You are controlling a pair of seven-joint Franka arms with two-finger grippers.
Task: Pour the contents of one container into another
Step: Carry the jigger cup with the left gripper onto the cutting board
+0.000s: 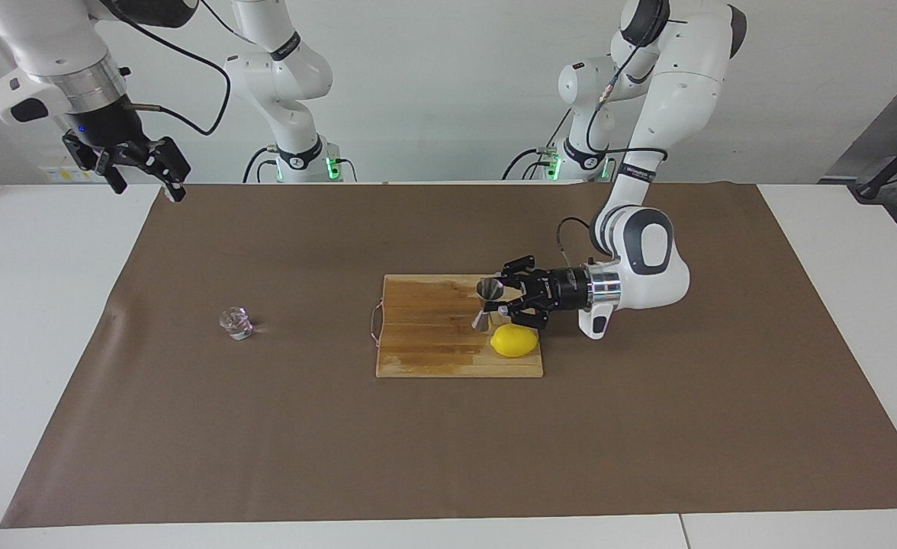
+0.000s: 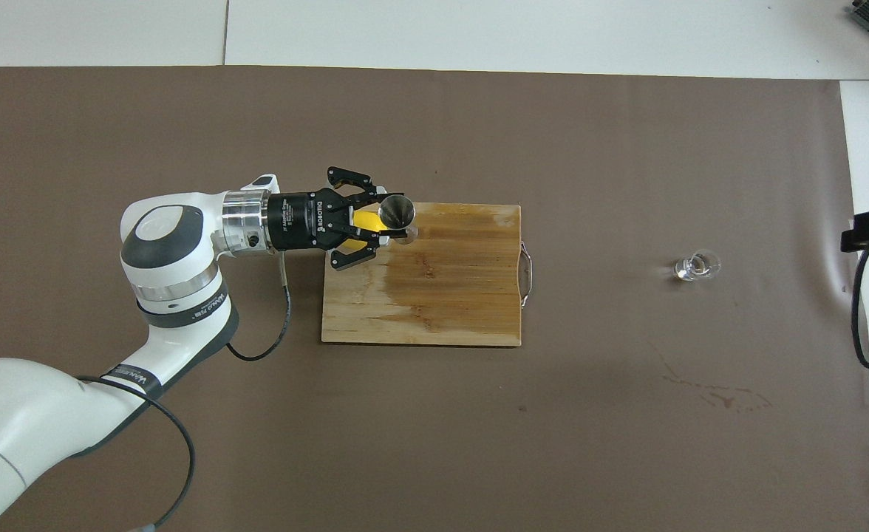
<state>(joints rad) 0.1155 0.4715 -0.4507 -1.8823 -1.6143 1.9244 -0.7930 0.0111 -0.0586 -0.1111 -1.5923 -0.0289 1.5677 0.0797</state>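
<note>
The silver jigger's foot [image 1: 481,323] faces down and the board is clear past the lemon [image 2: 441,257], so my left gripper should continue there and open once the jigger stands.
My left gripper [image 1: 499,307] [image 2: 392,227] is shut on the silver hourglass-shaped jigger [image 1: 486,303] [image 2: 397,214] at its narrow waist and holds it upright just over the wooden cutting board [image 1: 425,335] [image 2: 449,295]. The small clear glass cup [image 1: 236,322] [image 2: 696,266] stands on the brown mat toward the right arm's end of the table, well apart from the board. High over the mat's corner at that same end, my right gripper [image 1: 143,177] hangs open and holds nothing; it waits there.
A yellow lemon [image 1: 514,341] [image 2: 364,219] lies on the board right under my left hand, mostly covered by it in the overhead view. A darker wet patch stains the board. Small damp marks [image 2: 715,395] show on the mat.
</note>
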